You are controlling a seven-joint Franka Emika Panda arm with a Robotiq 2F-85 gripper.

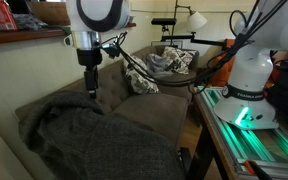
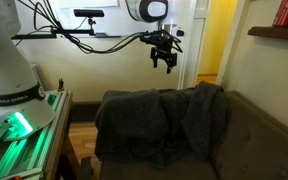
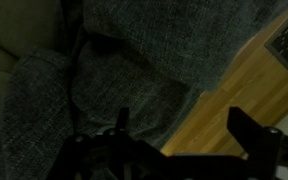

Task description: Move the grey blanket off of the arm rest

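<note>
The robot's gripper has its open fingers pointing down over the grey blanket's far edge (image 2: 170,95). It should keep going down through the clear air until its fingers touch the cloth (image 3: 172,105), then close.
The grey blanket (image 2: 159,125) lies draped over the arm rest of the brown sofa (image 2: 259,140), hanging down its outer side. It also shows in an exterior view (image 1: 84,140) and fills the wrist view (image 3: 134,60). My gripper (image 2: 165,62) hangs in the air well above the blanket, fingers pointing down, open and empty. It also shows in an exterior view (image 1: 90,82). In the wrist view the two fingertips (image 3: 181,122) stand apart with nothing between them.
The robot base with green lights (image 2: 19,115) stands on a table beside the arm rest. Wooden floor (image 3: 244,85) shows below the blanket. Cushions and clothes (image 1: 164,65) lie at the sofa's far end. A wooden shelf (image 1: 24,35) runs along the wall.
</note>
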